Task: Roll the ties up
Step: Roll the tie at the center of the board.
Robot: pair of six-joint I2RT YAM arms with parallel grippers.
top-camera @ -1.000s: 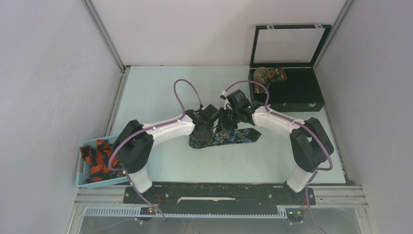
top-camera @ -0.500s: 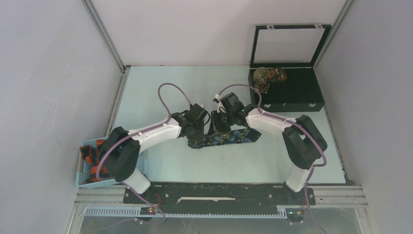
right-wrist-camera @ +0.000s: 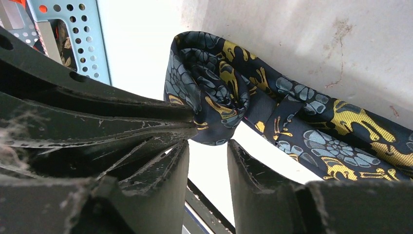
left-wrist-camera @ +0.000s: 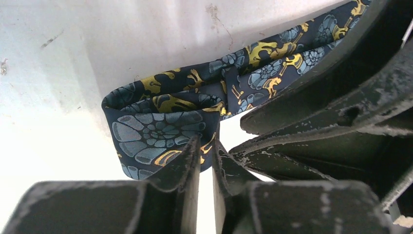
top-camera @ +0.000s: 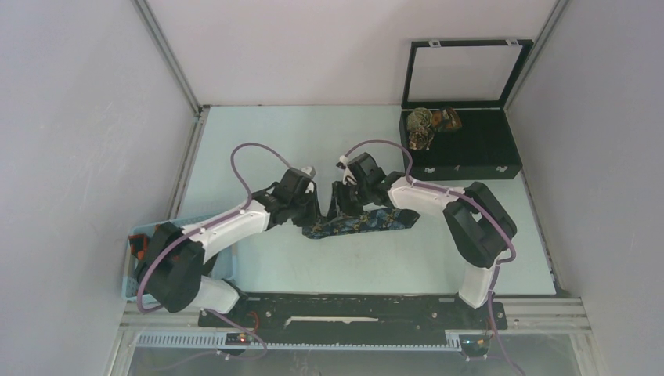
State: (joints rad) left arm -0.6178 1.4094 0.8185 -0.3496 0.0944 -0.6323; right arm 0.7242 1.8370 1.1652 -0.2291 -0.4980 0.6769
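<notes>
My left gripper needs to open, move back and squeeze the loop's middle (left-wrist-camera: pixel 158 139) before rolling the tie, because it is pinching only the loop's corner (left-wrist-camera: pixel 209 127) next to my right gripper.
The dark navy tie (top-camera: pixel 368 222) with yellow and blue patterns lies flat mid-table, its left end folded into a loop. In the left wrist view my left gripper (left-wrist-camera: pixel 207 145) is closed to a narrow slit on the lower edge of that loop (left-wrist-camera: pixel 160 124). In the top view the left gripper (top-camera: pixel 308 213) sits at the tie's left end. My right gripper (top-camera: pixel 342 210) is just right of it. In the right wrist view its jaws (right-wrist-camera: pixel 208 144) stand slightly apart, and the bunched fold (right-wrist-camera: pixel 214 102) rests at their tips.
A light blue basket (top-camera: pixel 141 232) at the left edge holds orange and black ties (top-camera: pixel 138 247), mostly hidden by the left arm. It also shows in the right wrist view (right-wrist-camera: pixel 80 34). An open black box (top-camera: pixel 478 149) at the back right holds rolled ties (top-camera: pixel 423 129).
Both grippers have moved left along the tie toward its left end. The tie's right tip has stayed in place. The left arm has swung over the basket.
</notes>
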